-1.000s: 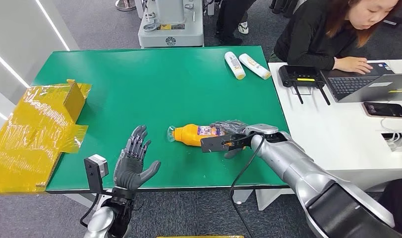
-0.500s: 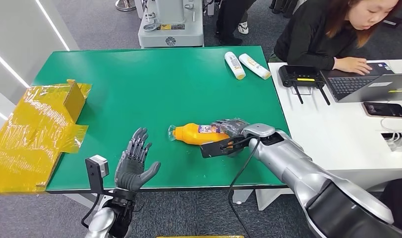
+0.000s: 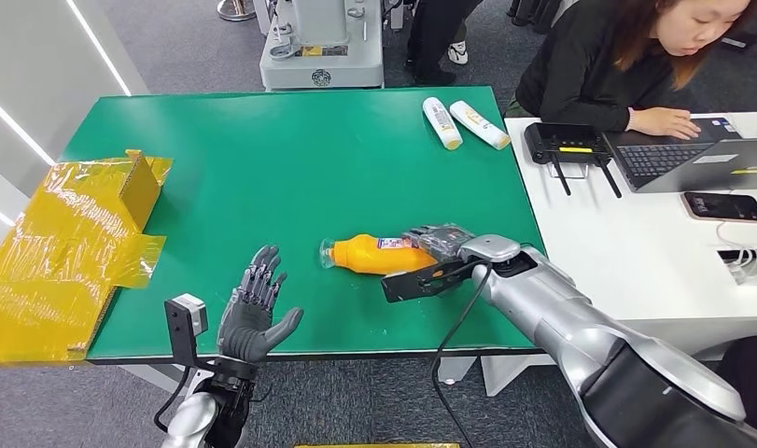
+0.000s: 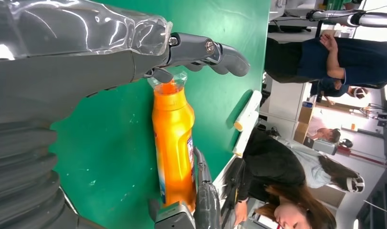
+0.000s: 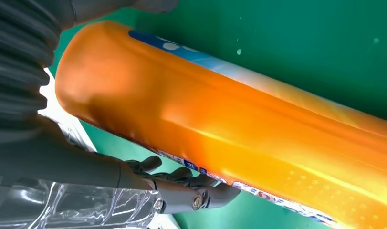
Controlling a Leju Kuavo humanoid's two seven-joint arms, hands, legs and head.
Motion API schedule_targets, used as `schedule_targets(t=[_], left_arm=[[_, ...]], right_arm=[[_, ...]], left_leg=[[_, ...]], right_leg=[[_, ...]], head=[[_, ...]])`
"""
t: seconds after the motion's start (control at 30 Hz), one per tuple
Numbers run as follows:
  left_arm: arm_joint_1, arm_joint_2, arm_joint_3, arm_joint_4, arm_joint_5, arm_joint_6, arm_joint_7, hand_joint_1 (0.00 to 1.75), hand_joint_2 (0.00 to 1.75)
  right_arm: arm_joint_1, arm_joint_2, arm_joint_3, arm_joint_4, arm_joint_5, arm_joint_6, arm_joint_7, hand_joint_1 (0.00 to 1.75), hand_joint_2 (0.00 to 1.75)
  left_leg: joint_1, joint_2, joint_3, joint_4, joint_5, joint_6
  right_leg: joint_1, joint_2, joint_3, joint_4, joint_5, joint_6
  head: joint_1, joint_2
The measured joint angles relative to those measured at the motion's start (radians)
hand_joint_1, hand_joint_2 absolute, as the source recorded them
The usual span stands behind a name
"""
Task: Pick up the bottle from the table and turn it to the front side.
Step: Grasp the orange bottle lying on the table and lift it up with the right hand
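The orange bottle's plain top (image 3: pixel 367 254) has only label edges (image 3: pixel 393 243) showing beside it, so I should expect to see a wide, colourful front label when I turn the bottle.
An orange bottle (image 3: pixel 372 254) with a clear cap lies on its side on the green table (image 3: pixel 290 159), cap pointing left. My right hand (image 3: pixel 437 245) is around its base end, fingers nearly straight along the body (image 5: pixel 186 191). In the right wrist view the bottle (image 5: pixel 239 124) is seen close up, with the edge of its label showing. My left hand (image 3: pixel 253 310) is open at the table's near edge, fingers spread, well left of the bottle. The left wrist view looks past my left hand (image 4: pixel 67 81) at the bottle (image 4: pixel 174 143), cap end nearest.
Two white bottles (image 3: pixel 441 122) (image 3: pixel 480 124) lie at the table's far right. A yellow wrapped box (image 3: pixel 66 243) sits over the left edge. A white desk (image 3: pixel 636 252) on the right holds a router, laptop and phone, and a person (image 3: pixel 626 56) types there.
My right hand and the bottle have shifted slightly right and toward me. My left hand has sunk a little toward the near edge, still open.
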Motion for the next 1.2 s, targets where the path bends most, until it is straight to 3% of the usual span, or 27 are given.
schedule_targets(t=[0.03, 0.13, 0.17, 0.23, 0.83, 0.97, 1.2], left_arm=[[0.0, 0.0, 0.001, 0.0, 0.0, 0.0, 0.0, 0.0, 1.75], [0.001, 0.001, 0.004, 0.0, 0.0, 0.001, 0.0, 0.0, 1.75], [0.002, 0.002, 0.005, 0.0, 0.0, 0.003, -0.001, 0.0, 1.75], [0.006, 0.004, 0.007, 0.0, 0.001, 0.008, -0.003, 0.0, 1.75], [0.011, 0.009, 0.014, 0.0, 0.002, 0.018, -0.009, 0.0, 1.75], [0.016, 0.009, 0.016, 0.0, 0.001, 0.023, -0.009, 0.0, 1.75], [0.035, 0.009, 0.029, -0.002, -0.002, 0.034, -0.011, 0.0, 1.75]], right_arm=[[0.0, 0.0, 0.002, 0.0, 0.0, 0.0, 0.0, 0.27, 1.75], [0.001, 0.0, 0.009, 0.0, 0.006, -0.005, 0.003, 1.29, 1.75], [0.001, 0.0, 0.013, 0.0, 0.011, -0.011, 0.003, 1.53, 1.75], [0.001, 0.0, 0.021, 0.0, 0.02, -0.025, 0.003, 1.68, 1.75], [0.003, 0.003, 0.06, 0.001, 0.032, -0.074, 0.008, 1.75, 1.75], [0.035, -0.001, 0.042, -0.013, -0.051, -0.163, -0.057, 1.75, 1.75], [0.151, -0.026, -0.084, -0.116, -0.212, -0.278, -0.177, 1.75, 1.75]], left_leg=[[0.0, 0.0, 0.0, 0.0, 0.0, 0.0], [0.0, 0.0, 0.0, 0.0, 0.0, 0.0], [0.0, 0.0, 0.0, 0.0, 0.0, 0.0], [0.0, 0.0, 0.0, 0.0, 0.0, 0.0], [0.0, 0.0, 0.0, 0.0, 0.0, 0.0], [0.0, 0.0, 0.0, 0.0, 0.0, 0.0], [0.0, 0.0, 0.0, 0.0, 0.0, 0.0]], right_leg=[[0.0, 0.0, 0.0, 0.0, 0.0, 0.0], [0.0, 0.0, 0.0, 0.0, 0.0, 0.0], [0.0, 0.0, 0.0, 0.0, 0.0, 0.0], [0.0, 0.0, 0.0, 0.0, 0.0, 0.0], [0.0, 0.0, 0.0, 0.0, 0.0, 0.0], [0.0, 0.0, 0.0, 0.0, 0.0, 0.0], [0.0, 0.0, 0.0, 0.0, 0.0, 0.0]], head=[[0.0, 0.0], [0.0, 0.0], [0.0, 0.0], [0.0, 0.0], [0.0, 0.0], [0.0, 0.0], [0.0, 0.0]])
